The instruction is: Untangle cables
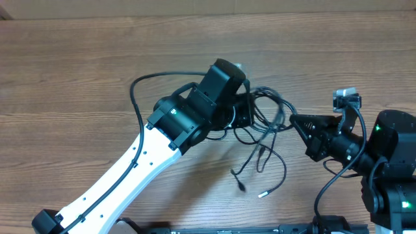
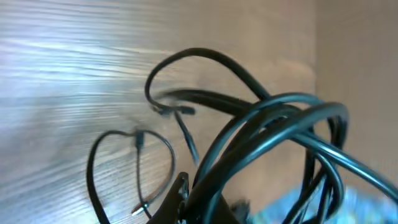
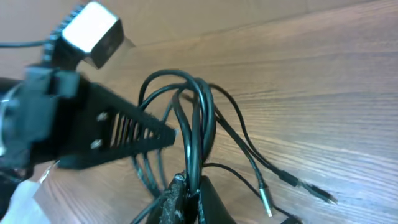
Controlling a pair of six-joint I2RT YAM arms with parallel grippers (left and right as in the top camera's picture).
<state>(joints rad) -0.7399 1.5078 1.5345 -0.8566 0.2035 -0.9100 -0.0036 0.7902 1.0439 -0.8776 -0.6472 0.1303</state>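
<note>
My grippers have the cables' crossed loops (image 1: 270, 109) bunched between them. Next, my left gripper moves gently toward my right gripper (image 1: 290, 112) to give slack and loosen the tangle.
The cables (image 1: 263, 130) are thin black cords in a tangled bundle at the table's middle, between my two grippers. My left gripper (image 1: 246, 110) is shut on the bundle's left side. In the left wrist view, loops of cable (image 2: 273, 124) rise from its closed jaws (image 2: 196, 186). My right gripper (image 1: 294, 120) is shut on the right side. Several strands (image 3: 193, 112) run up from between its fingertips (image 3: 191, 178). Loose ends trail toward the front, one with a silver-tipped plug (image 1: 263, 194) (image 3: 266, 208). The left gripper's black finger (image 3: 124, 134) points at the bundle.
The wooden table (image 1: 78, 65) runs to a back edge along the top of the overhead view. My left arm's white link (image 1: 117, 182) slants in from the front left. My right arm's black wrist section is at the right edge.
</note>
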